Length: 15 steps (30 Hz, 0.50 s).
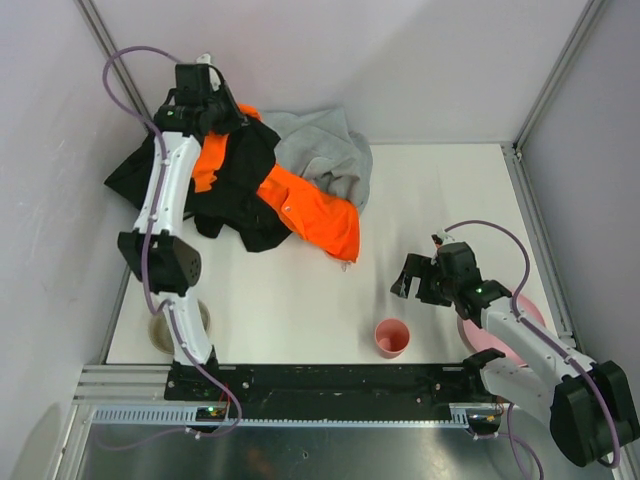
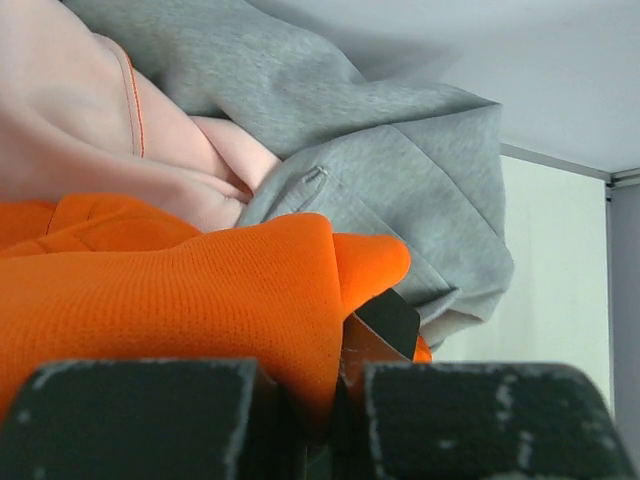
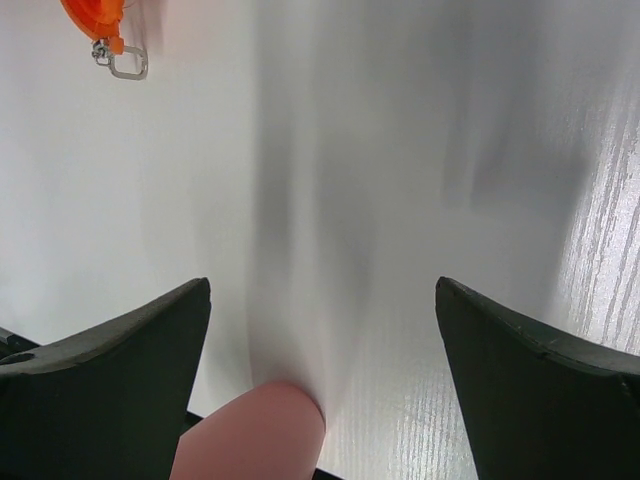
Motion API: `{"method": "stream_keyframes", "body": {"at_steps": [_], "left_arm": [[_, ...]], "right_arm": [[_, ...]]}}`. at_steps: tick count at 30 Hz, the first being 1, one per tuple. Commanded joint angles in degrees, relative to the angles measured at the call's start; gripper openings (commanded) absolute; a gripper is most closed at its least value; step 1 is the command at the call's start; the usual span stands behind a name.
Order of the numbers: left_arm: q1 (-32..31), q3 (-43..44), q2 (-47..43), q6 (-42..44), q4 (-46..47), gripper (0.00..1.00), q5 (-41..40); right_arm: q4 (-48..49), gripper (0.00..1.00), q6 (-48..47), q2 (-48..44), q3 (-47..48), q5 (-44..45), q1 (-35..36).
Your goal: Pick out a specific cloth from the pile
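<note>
My left gripper should keep lowering the orange fold (image 2: 190, 290), which hangs over the back of the pile (image 1: 262, 138), until the fold rests there, and then let go.
The pile (image 1: 265, 180) of orange, grey and black garments lies at the back left. Black fabric shows at its left (image 1: 128, 177) and middle (image 1: 240, 205); I cannot tell the small cloth from the larger black garment. My left gripper (image 1: 205, 100) sits over the back of the pile. In the left wrist view it (image 2: 318, 420) is shut with a fold of the orange garment (image 2: 180, 300) between its fingers. A black scrap (image 2: 392, 318) shows just beyond them. My right gripper (image 1: 415, 280) is open and empty above the bare table.
A pink cup (image 1: 391, 337) stands near the front edge, also low in the right wrist view (image 3: 250, 435). A pink plate (image 1: 528, 318) lies under the right arm. A round brownish dish (image 1: 160, 330) sits front left. Grey garment (image 2: 380, 170) and pale pink fabric (image 2: 60, 110) lie behind the orange.
</note>
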Motion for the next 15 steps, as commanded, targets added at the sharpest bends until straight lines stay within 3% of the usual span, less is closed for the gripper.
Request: {"method": "stream_keyframes", "body": {"at_steps": [1,8,15], "left_arm": [[-0.60,5.70,7.19,1.31,5.25,0.02,-0.91],[-1.33,8.32,24.94,1.40,3.55,0.03,-2.65],[-1.53,8.21,36.75,3.42,-5.83,0.08,-4.38]], "right_arm": [[1.17,0.99,-1.33,1.20,1.83,1.07,0.30],[0.93,0.99,-2.35,2.44,1.83,1.73,0.24],[0.55,0.99,-2.66,2.92,1.81,2.26,0.15]]}}
